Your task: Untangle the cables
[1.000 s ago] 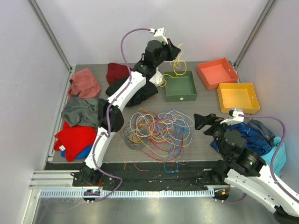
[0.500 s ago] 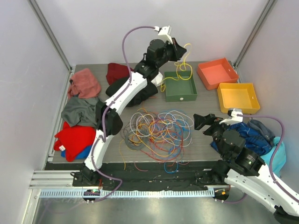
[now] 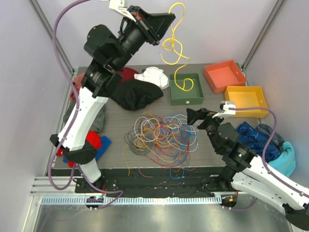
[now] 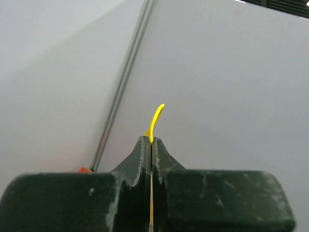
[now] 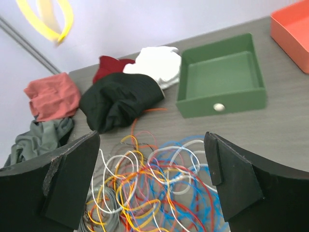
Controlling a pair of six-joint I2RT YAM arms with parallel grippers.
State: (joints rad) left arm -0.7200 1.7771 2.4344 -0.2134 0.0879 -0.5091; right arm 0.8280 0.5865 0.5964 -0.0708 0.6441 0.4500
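Note:
The yellow cable [image 3: 173, 36] hangs loose from the robot's left gripper, a long way from the yellow tray [image 3: 246, 99], so the robot's right gripper should take over the cable and bring it there.
The cables [image 3: 161, 135] lie in a tangled heap of yellow, orange, red, blue, white and grey loops at the middle of the table. My left gripper [image 3: 169, 19] is raised high near the back wall, shut on one yellow cable [image 3: 170, 46]. That cable hangs in curls, its lower end hanging in the air. In the left wrist view the yellow cable [image 4: 155, 118] pokes out past the closed fingertips of the left gripper [image 4: 150, 140]. My right gripper [image 3: 195, 116] hovers open at the heap's right edge. The right wrist view shows the cables [image 5: 154, 188] below the wide-open right gripper [image 5: 152, 145].
An orange tray [image 3: 224, 75] and a yellow tray [image 3: 246, 100] stand at the back right. A black garment [image 3: 137, 94] and white cloth [image 3: 154, 76] lie behind the heap. Red, pink and grey clothes lie left; blue garments [image 3: 256, 137] lie right.
My left arm has swung up and back, lifting the yellow cable high above the green tray. My right arm has moved left to the heap, its jaws staying just as wide open.

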